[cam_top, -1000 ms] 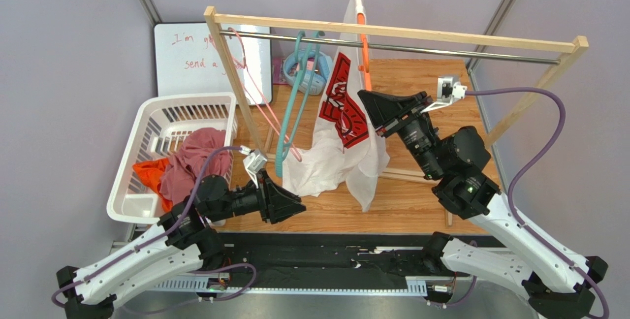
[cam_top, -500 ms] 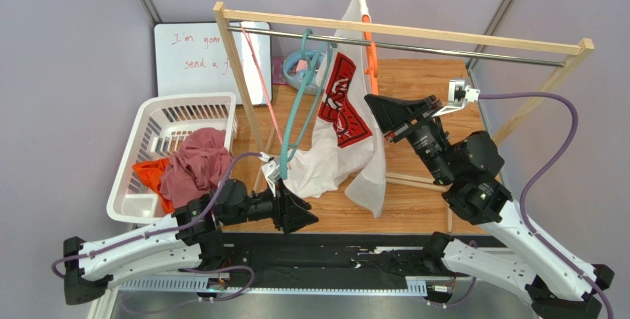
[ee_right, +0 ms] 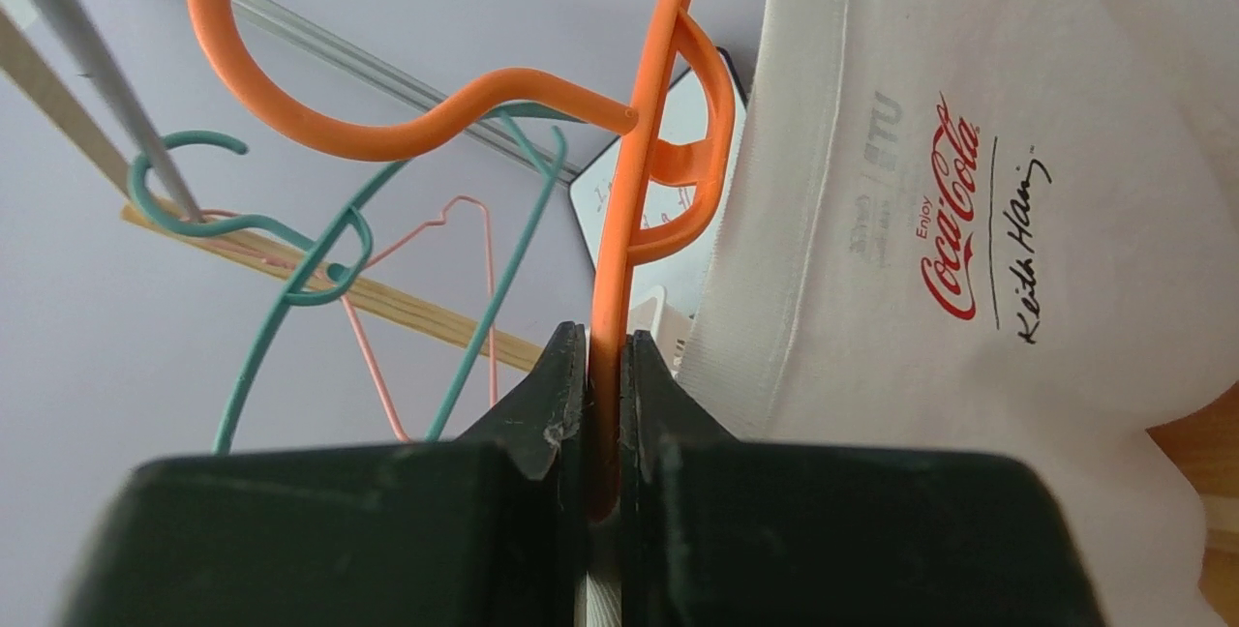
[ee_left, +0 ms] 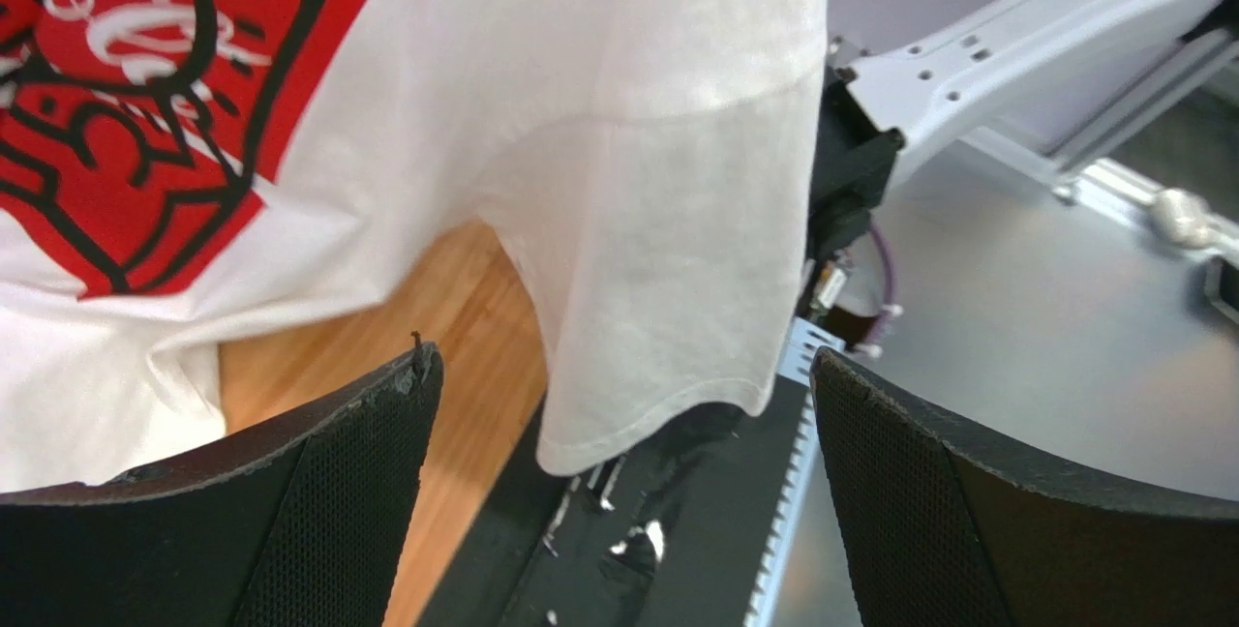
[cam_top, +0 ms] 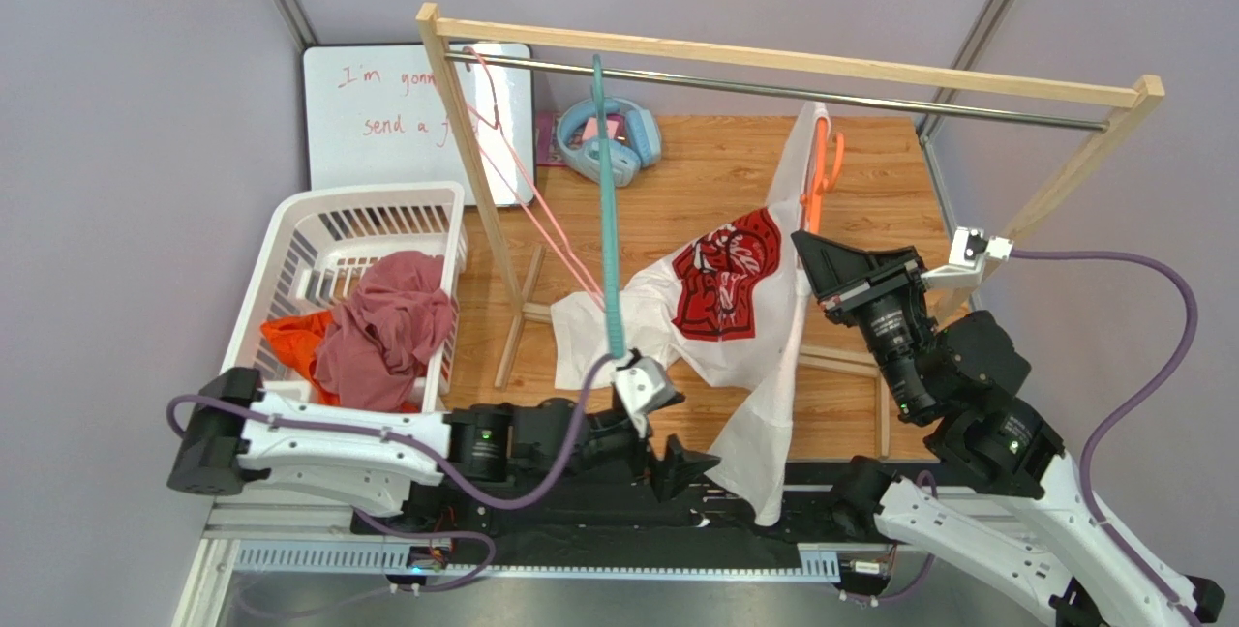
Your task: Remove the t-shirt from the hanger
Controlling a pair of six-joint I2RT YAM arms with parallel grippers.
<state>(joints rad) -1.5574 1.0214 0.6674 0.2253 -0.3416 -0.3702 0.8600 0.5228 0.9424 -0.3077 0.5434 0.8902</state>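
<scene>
I should keep moving my left gripper toward the hanging cloth (cam_top: pixel 762 453) and close it there, since the white t-shirt's sleeve (ee_left: pixel 655 427) hangs free in line with the open fingers.
A white t-shirt with a red print (cam_top: pixel 727 279) hangs on an orange hanger (cam_top: pixel 823 163). My right gripper (cam_top: pixel 809 247) is shut on the hanger's arm, to one side of the hook. In the right wrist view (ee_right: pixel 608 351) the hanger's arm sits pinched between the jaws, the hanger's hook (ee_right: pixel 436 126) looks off the steel rod, and the shirt's collar (ee_right: pixel 989 221) lies to the right. My left gripper (cam_top: pixel 684 465) is open and empty, low at the near edge. In the left wrist view (ee_left: pixel 623 366) a sleeve of the shirt (ee_left: pixel 655 293) hangs between the spread fingers (ee_left: pixel 291 511) without touching them.
A wooden rack (cam_top: pixel 786 64) with a steel rod (cam_top: pixel 931 102) spans the table and carries a teal hanger (cam_top: pixel 605 206) and a pink hanger (cam_top: pixel 527 206). A white basket (cam_top: pixel 277 293) with red clothes stands left. A whiteboard (cam_top: pixel 381 112) and teal headphones (cam_top: pixel 611 137) lie behind.
My right gripper has pulled the orange hanger and shirt right and toward the near edge, off the rod. My left arm has stretched right, toward the shirt's near sleeve.
</scene>
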